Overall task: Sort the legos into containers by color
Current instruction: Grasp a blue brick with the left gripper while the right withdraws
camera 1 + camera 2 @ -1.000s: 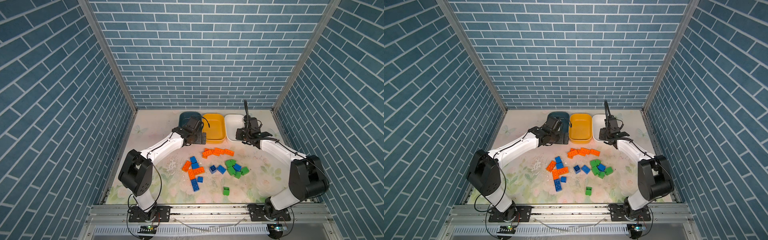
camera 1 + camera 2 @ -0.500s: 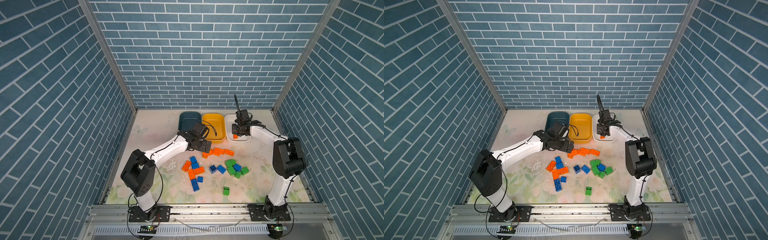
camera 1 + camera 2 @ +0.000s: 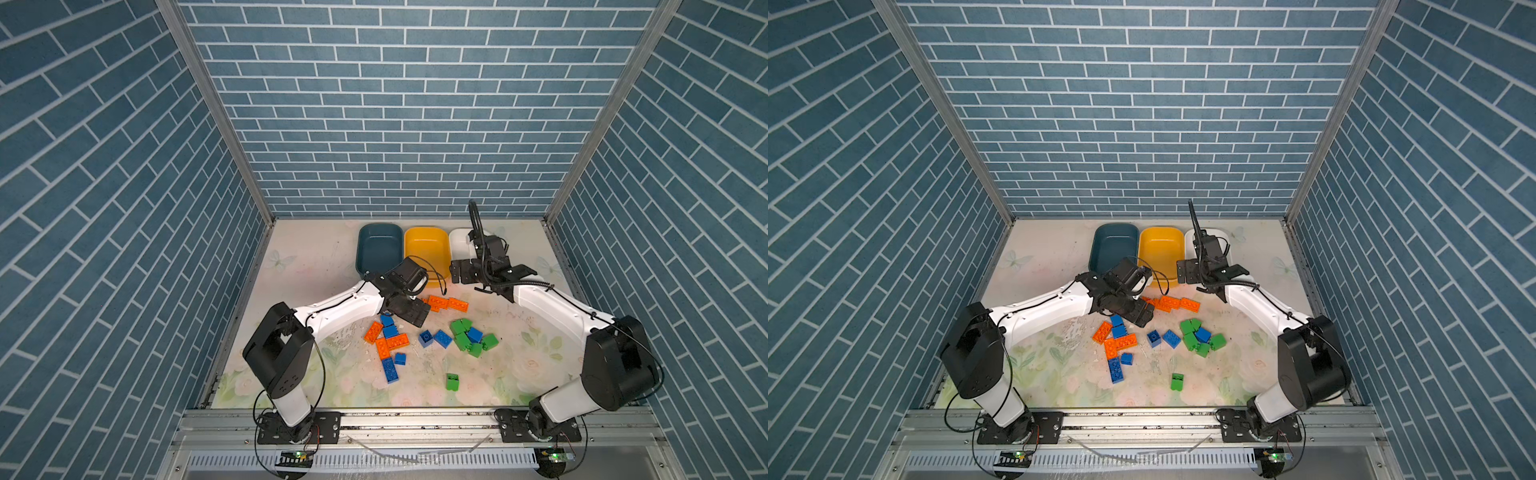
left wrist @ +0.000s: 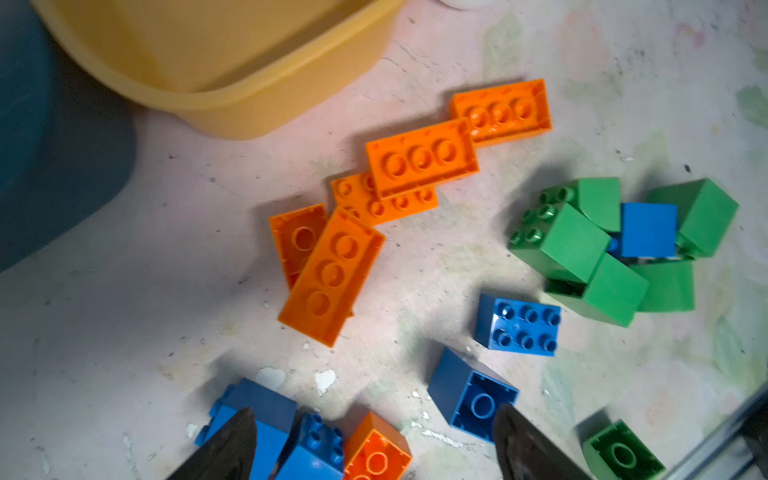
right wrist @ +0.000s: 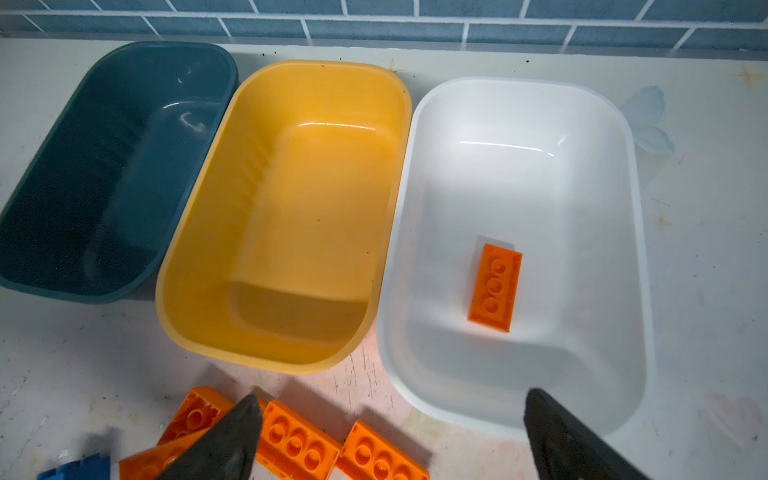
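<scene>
Next, I move my right gripper back until the blue lego gets to the yellow container [image 3: 426, 242], because my left gripper crowds the orange row [image 3: 448, 304] as it takes the blue lego.
Three containers stand in a row at the back: dark teal [image 3: 379, 249], yellow [image 3: 426, 249] and white [image 3: 457, 243]. In the right wrist view one orange lego [image 5: 494, 286] lies in the white container [image 5: 582, 365]. My right gripper [image 5: 392, 399] is open and empty, in front of the white and yellow containers. Loose legos lie mid-table: an orange row [image 3: 446, 302], a green cluster [image 3: 469, 338], blue ones [image 3: 434, 337]. My left gripper [image 4: 374, 415] is open over a small orange brick [image 4: 376, 453] and blue bricks [image 4: 307, 449], holding nothing.
A lone green brick [image 3: 452, 381] sits near the front edge. More orange and blue bricks [image 3: 390, 343] lie left of centre. The teal [image 5: 112, 166] and yellow [image 5: 291, 208] containers hold nothing. Brick-patterned walls close in three sides.
My right gripper opened over the white container, left the orange brick inside and drew back to its front. My left gripper moved from the teal container to the brick pile.
</scene>
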Controlling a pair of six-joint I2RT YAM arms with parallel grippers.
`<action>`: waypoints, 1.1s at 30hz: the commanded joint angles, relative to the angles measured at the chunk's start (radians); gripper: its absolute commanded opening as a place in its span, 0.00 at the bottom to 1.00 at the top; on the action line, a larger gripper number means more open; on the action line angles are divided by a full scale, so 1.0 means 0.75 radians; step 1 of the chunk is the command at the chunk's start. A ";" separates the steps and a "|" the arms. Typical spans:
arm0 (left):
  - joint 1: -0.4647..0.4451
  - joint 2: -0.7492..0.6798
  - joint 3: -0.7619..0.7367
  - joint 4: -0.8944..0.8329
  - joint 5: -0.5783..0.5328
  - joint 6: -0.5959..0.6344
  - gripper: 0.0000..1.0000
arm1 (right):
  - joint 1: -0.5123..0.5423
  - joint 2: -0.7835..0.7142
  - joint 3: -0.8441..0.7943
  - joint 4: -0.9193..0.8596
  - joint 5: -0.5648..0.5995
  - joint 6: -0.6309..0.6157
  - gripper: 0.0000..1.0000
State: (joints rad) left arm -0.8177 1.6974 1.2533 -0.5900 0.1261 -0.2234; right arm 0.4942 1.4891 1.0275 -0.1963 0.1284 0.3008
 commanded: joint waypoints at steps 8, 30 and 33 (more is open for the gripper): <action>-0.169 0.113 0.042 -0.129 0.005 0.197 0.74 | -0.011 -0.252 -0.268 0.129 0.564 0.351 0.99; -0.207 0.295 0.123 -0.059 -0.083 0.188 0.24 | -0.034 -0.414 -0.340 0.161 0.620 0.297 0.99; -0.181 0.240 0.121 -0.021 -0.076 0.146 0.19 | -0.039 -0.421 -0.341 0.175 0.497 0.220 0.99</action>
State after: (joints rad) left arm -0.9699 1.9141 1.3258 -0.6292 0.0891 -0.0799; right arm 0.4698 1.1912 0.7982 -0.0883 0.5636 0.5106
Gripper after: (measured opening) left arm 0.349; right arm 0.990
